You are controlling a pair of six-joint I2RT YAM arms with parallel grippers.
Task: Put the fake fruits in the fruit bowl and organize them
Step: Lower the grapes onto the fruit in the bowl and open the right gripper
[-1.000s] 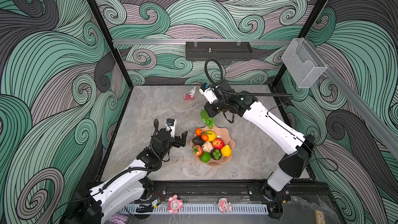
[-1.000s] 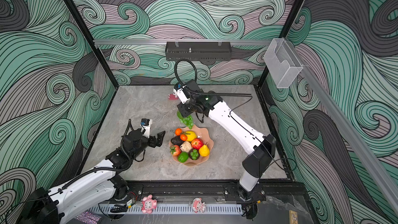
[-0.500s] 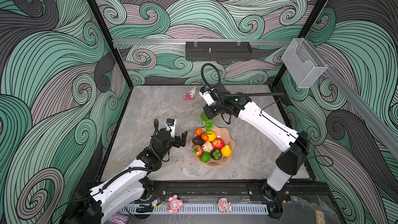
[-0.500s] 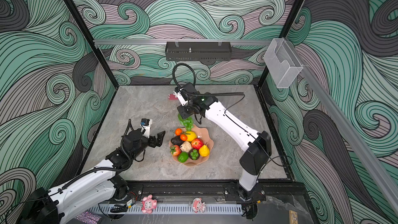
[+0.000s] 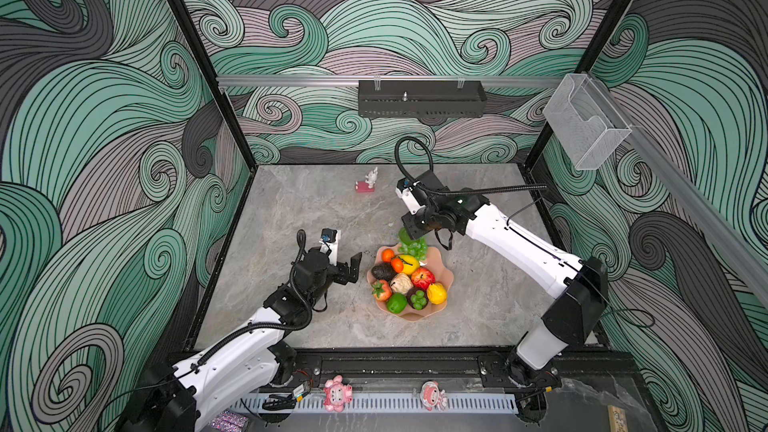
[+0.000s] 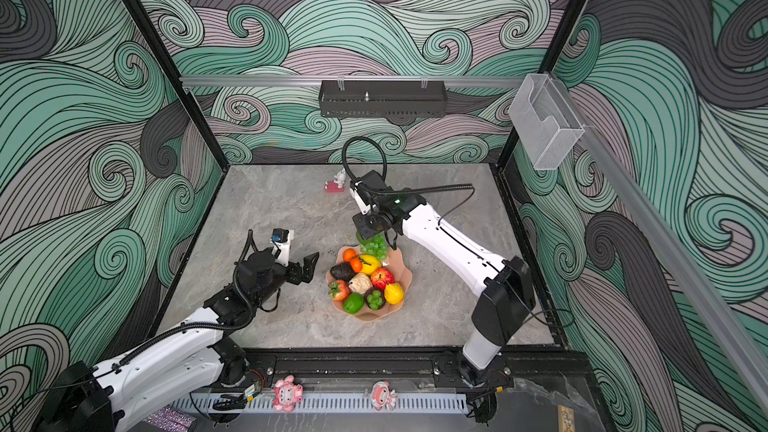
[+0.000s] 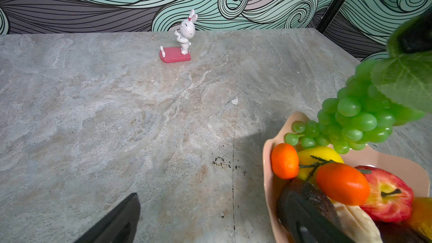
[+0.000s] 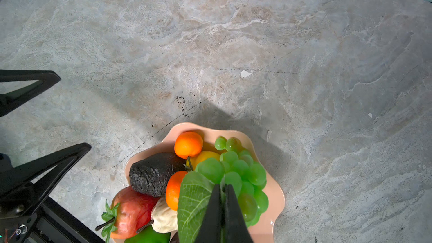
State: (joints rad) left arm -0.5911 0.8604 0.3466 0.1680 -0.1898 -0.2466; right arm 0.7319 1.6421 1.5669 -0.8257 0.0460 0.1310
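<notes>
The grape bunch's loose end is inside the bowl by the lemon, so my right gripper keeps going toward the open space beside the apple and lets go there.
The salmon-pink fruit bowl sits mid-table holding several fake fruits: two oranges, a lemon, a dark avocado, an apple, a tomato-like red fruit, a lime and a cream knobbly piece. My right gripper is shut on the leaf and stem of the green grape bunch, which hangs over the bowl's far rim. Whether the grapes touch the lemon I cannot tell. My left gripper stands open and empty just left of the bowl.
A pink-and-white rabbit figurine stands near the back of the table. A black tray hangs on the back wall and a clear basket on the right wall. Pink dolls sit on the front rail.
My right gripper has carried the grape bunch from behind the bowl to over its far rim. The left arm has stayed where it was.
</notes>
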